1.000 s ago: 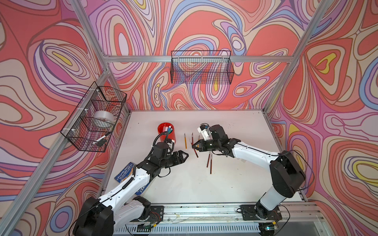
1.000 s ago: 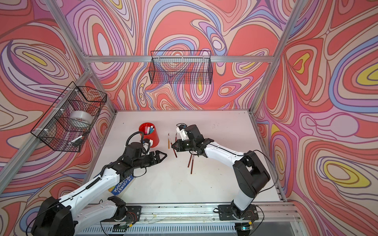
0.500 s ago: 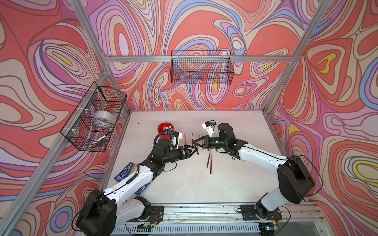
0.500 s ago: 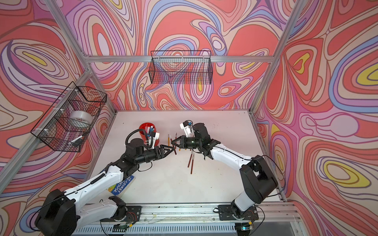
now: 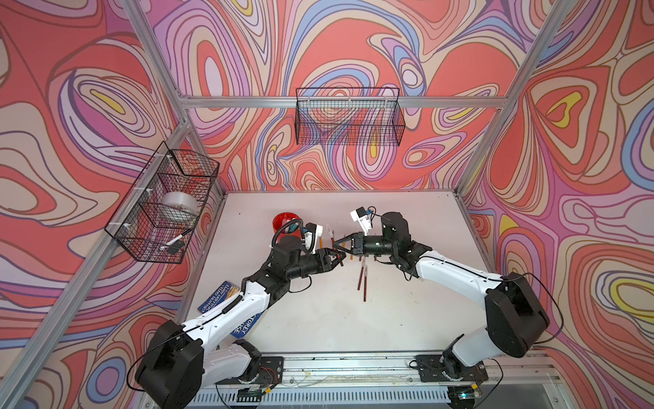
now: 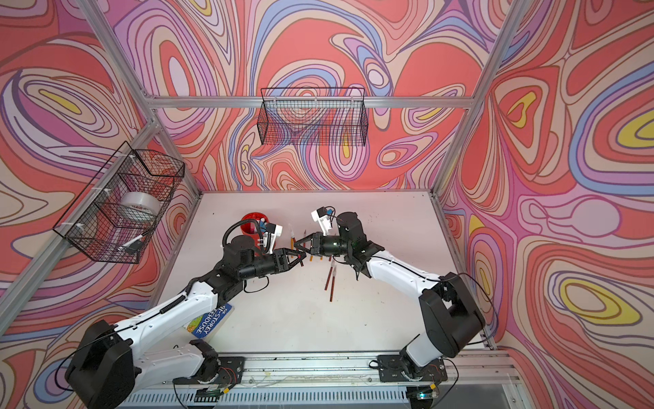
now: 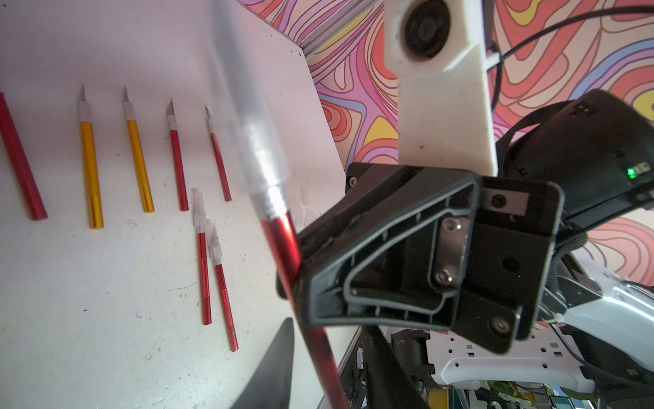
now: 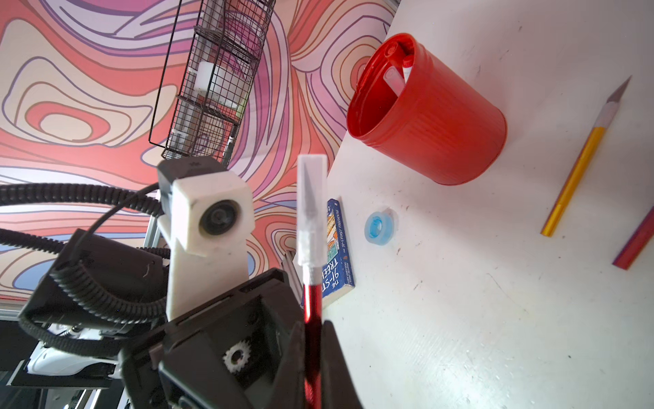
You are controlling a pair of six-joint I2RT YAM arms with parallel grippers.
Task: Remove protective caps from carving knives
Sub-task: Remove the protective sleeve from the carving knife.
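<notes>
Next, I take the knife's handle with my left gripper, because my right gripper is holding the knife by its dark red handle (image 8: 313, 298) and needs to be free to pull the knife's cap (image 8: 312, 212).
My right gripper (image 8: 313, 327) is shut on the dark red handle of a carving knife (image 8: 313, 304), held above the table. A translucent protective cap (image 8: 311, 205) covers its blade. My left gripper (image 7: 329, 341) meets it tip to tip at mid-table (image 5: 338, 256). Its jaws stand apart on either side of the same handle (image 7: 283, 240), with small gaps showing. The cap (image 7: 254, 134) is blurred in the left wrist view. Several bare-bladed knives (image 7: 139, 163) lie in a row on the table, and two capped ones (image 7: 204, 269) lie beside them.
A red cup (image 5: 285, 221) with markers stands behind the left gripper. A blue tape roll (image 8: 378, 228) and a blue book (image 5: 219, 295) lie near the left arm. Wire baskets hang on the back wall (image 5: 348, 117) and the left wall (image 5: 162, 205).
My left gripper has moved right to meet the right gripper, and its jaws have narrowed round the knife handle. The right gripper has turned the knife toward it.
</notes>
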